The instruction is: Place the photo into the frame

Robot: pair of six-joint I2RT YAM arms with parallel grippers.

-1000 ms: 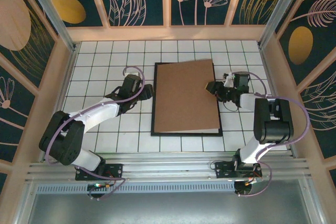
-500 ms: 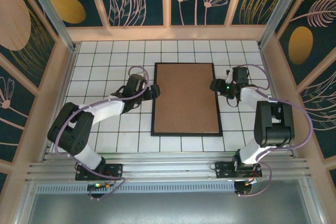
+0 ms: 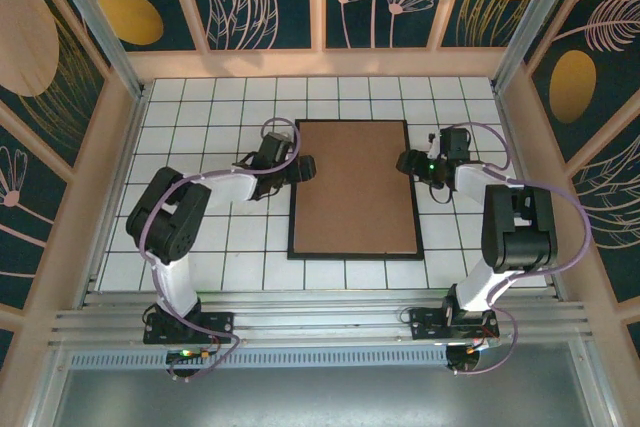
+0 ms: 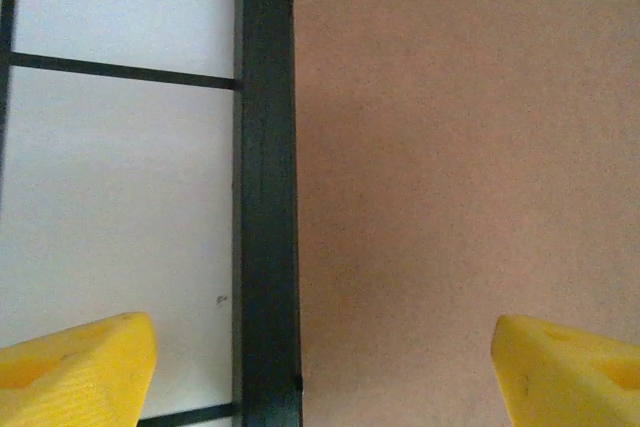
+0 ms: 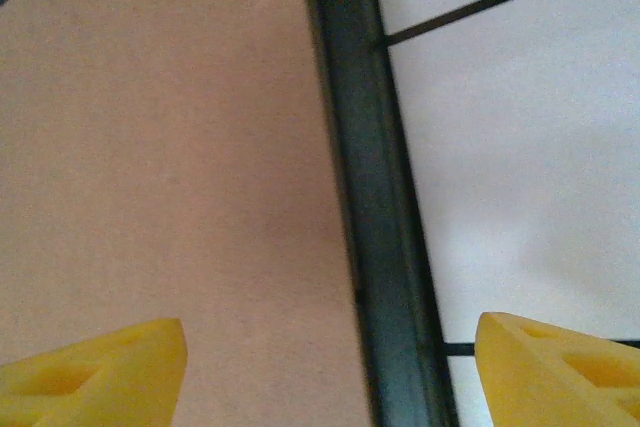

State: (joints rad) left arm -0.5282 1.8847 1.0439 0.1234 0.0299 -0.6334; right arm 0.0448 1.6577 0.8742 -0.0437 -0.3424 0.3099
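I am seeing the black frame (image 3: 355, 189) lie too far toward my right gripper's side, so my grippers should first slide it by its side rails (image 3: 413, 195) toward my left gripper's side.
The black frame (image 3: 353, 250) lies flat in the middle of the tiled table, with a plain brown backing board (image 3: 352, 187) seated inside it. The photo is hidden. My left gripper (image 3: 304, 167) is open over the frame's left rail (image 4: 267, 197); one yellow fingertip (image 4: 80, 367) hangs above the tile and the other above the board (image 4: 460, 147). My right gripper (image 3: 406, 161) is open too, straddling the right rail (image 5: 372, 197) with one fingertip (image 5: 90, 372) over the board (image 5: 160, 147). Nothing is between either pair of fingers.
White tiles with dark grout (image 3: 200, 147) surround the frame on all sides. Wooden walls with patterned panels (image 3: 320, 57) close in the table at the back and both sides. Both arm bases (image 3: 190, 327) stand at the near edge.
The backing board, askew and raised at its right side a second ago, now lies flat inside the frame. The right gripper has opened off it. The left gripper moved right to the frame's left rail.
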